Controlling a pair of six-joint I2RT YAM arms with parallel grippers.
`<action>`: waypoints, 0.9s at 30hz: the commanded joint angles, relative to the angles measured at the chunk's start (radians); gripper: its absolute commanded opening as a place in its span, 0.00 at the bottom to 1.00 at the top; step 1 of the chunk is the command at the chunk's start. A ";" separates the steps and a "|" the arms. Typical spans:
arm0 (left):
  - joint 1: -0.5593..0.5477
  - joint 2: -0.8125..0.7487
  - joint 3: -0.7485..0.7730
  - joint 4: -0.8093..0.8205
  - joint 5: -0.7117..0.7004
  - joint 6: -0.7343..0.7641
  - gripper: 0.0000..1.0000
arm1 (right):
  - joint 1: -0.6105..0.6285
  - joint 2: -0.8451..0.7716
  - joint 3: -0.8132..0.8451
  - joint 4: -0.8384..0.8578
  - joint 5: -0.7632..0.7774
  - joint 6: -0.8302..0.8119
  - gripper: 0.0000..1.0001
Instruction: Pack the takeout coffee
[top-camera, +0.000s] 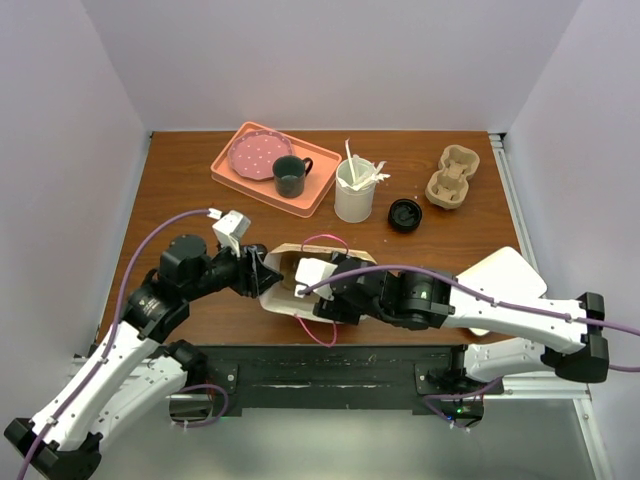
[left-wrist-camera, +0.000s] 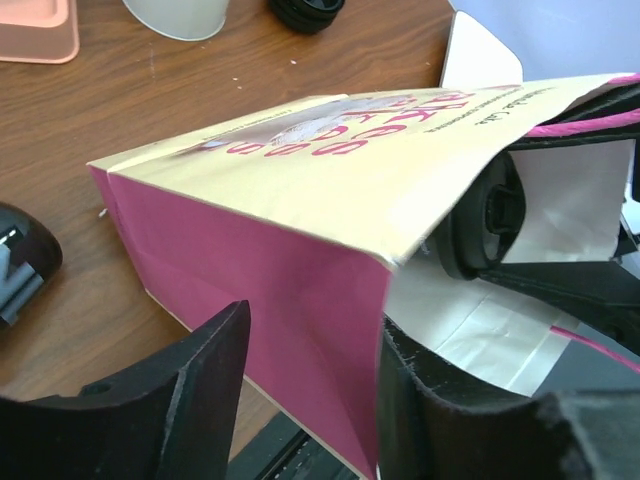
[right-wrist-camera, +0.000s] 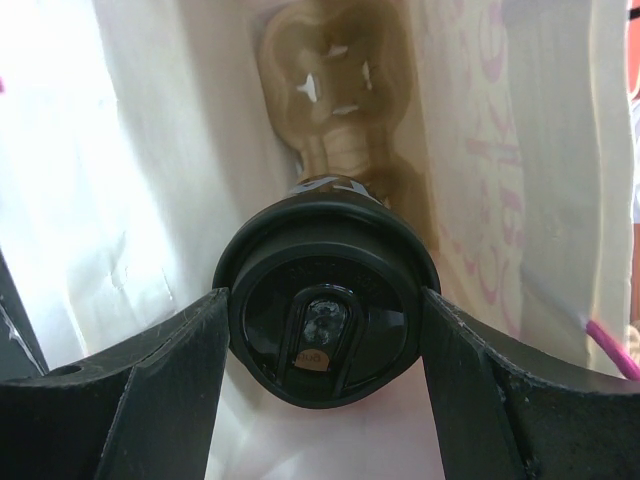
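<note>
The takeout coffee is only a little way into the loose bag's opening, so next my left gripper pinches the magenta side edge while my right gripper pushes the coffee further in.
A cream and magenta paper bag lies on its side in the middle of the table, mouth toward the right arm. My right gripper reaches inside the bag, where its fingers are hidden from the top view. Both its fingers press the round black lid of the takeout coffee; a strip of white lettering shows on the cup behind the lid. My left gripper stands open astride the bag's magenta side edge, one finger outside and one at the white lining.
A brown cardboard cup carrier lies deeper in the bag. Behind the bag are a pink tray with a dotted plate and dark mug, a white cup of stirrers, a black lid and another carrier; to its right is a white sheet.
</note>
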 joint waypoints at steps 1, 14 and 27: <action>-0.002 0.010 0.014 0.015 0.087 -0.012 0.56 | 0.005 -0.051 -0.031 0.018 -0.005 0.003 0.31; -0.004 0.059 0.025 0.008 0.122 0.033 0.00 | 0.005 -0.068 -0.048 0.116 0.046 -0.188 0.30; -0.004 0.108 0.077 0.049 0.145 0.048 0.08 | 0.004 -0.036 -0.019 0.094 0.048 -0.251 0.28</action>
